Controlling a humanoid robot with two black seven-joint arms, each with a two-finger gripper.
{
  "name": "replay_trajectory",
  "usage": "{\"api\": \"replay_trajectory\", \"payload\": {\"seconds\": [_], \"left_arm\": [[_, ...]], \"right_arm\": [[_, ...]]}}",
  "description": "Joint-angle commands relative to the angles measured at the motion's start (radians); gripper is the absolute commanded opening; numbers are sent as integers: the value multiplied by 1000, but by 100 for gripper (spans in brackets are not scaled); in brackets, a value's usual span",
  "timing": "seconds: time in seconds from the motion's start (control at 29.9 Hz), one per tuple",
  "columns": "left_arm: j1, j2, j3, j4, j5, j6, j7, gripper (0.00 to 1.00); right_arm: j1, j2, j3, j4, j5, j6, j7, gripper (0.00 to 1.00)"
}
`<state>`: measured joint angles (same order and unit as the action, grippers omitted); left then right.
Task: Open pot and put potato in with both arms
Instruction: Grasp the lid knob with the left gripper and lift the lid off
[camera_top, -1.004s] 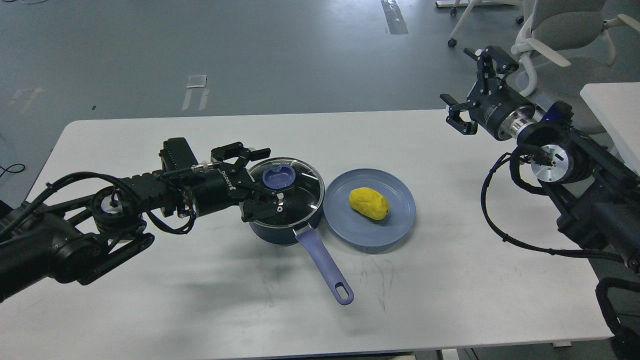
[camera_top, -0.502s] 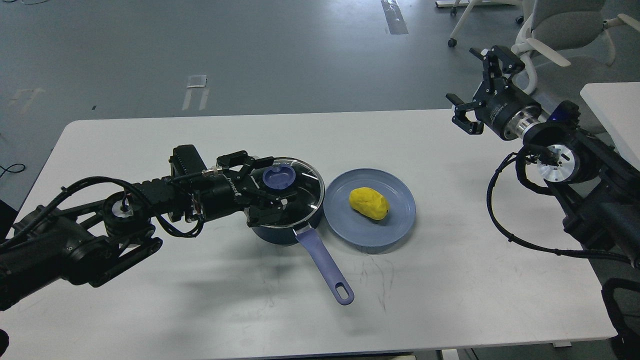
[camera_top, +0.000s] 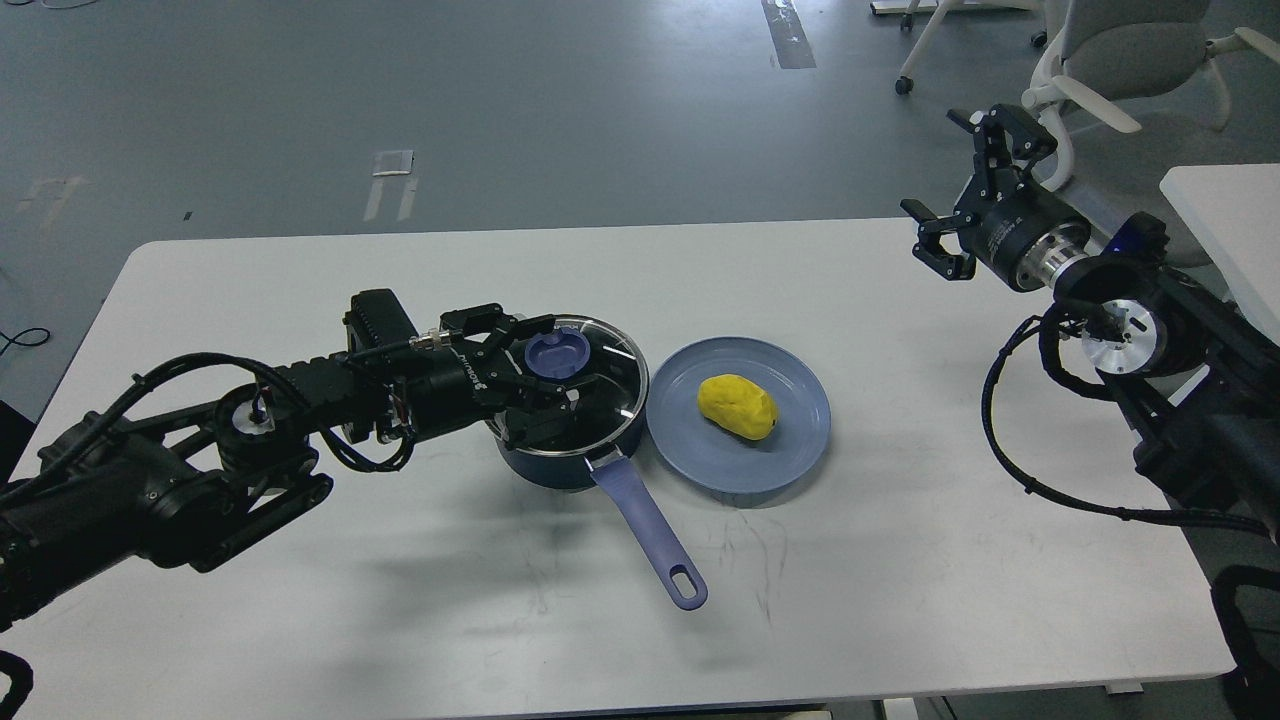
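Note:
The glass lid (camera_top: 609, 386) lets only plain dark show through, so I should expect the pot (camera_top: 546, 469) to be empty when I lift the lid off.
A dark blue pot (camera_top: 560, 468) with a long blue handle (camera_top: 648, 528) stands mid-table. A glass lid (camera_top: 612, 385) with a blue knob (camera_top: 556, 353) covers it. A yellow potato (camera_top: 738, 405) lies on a blue plate (camera_top: 792, 455) just right of the pot. My left gripper (camera_top: 549, 362) reaches over the lid from the left. Its two fingers straddle the knob, one behind and one in front, still spread apart. My right gripper (camera_top: 968, 186) is open and empty, held high above the table's far right edge, well away from the plate.
The white table (camera_top: 400, 600) has bare surface in front and to the right of the plate. A grey office chair (camera_top: 1130, 60) stands behind the right arm. A second white tabletop (camera_top: 1225, 215) sits at the right edge.
My left gripper has lowered toward the lid and its fingers have closed slightly around the knob. My right gripper has drifted slightly right and down, staying open.

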<state>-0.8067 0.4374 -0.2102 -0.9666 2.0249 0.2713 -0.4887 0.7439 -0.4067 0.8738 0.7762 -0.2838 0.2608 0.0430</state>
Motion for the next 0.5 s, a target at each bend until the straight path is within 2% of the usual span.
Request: {"api": "replay_trajectory", "payload": {"seconds": [0.0,0.03,0.1,0.13,0.47], "left_arm": [[1,0,0,0,0,9,0,62],[1,1,0,0,1,22,0,45],[3,1,0,0,1,29,0,31],[1,1,0,0,1,29,0,27],[-2,7,-1,-23,3,37,0,27]], "right_arm": [[-1,0,-3,0,0,0,0,100],[-1,0,-4,0,-1,0,0,100],[-6,0,-6,0,0,0,0,100],[-9,0,-7,0,-1,0,0,100],[-12,2,-13,1,-2,0,0,100]]}}
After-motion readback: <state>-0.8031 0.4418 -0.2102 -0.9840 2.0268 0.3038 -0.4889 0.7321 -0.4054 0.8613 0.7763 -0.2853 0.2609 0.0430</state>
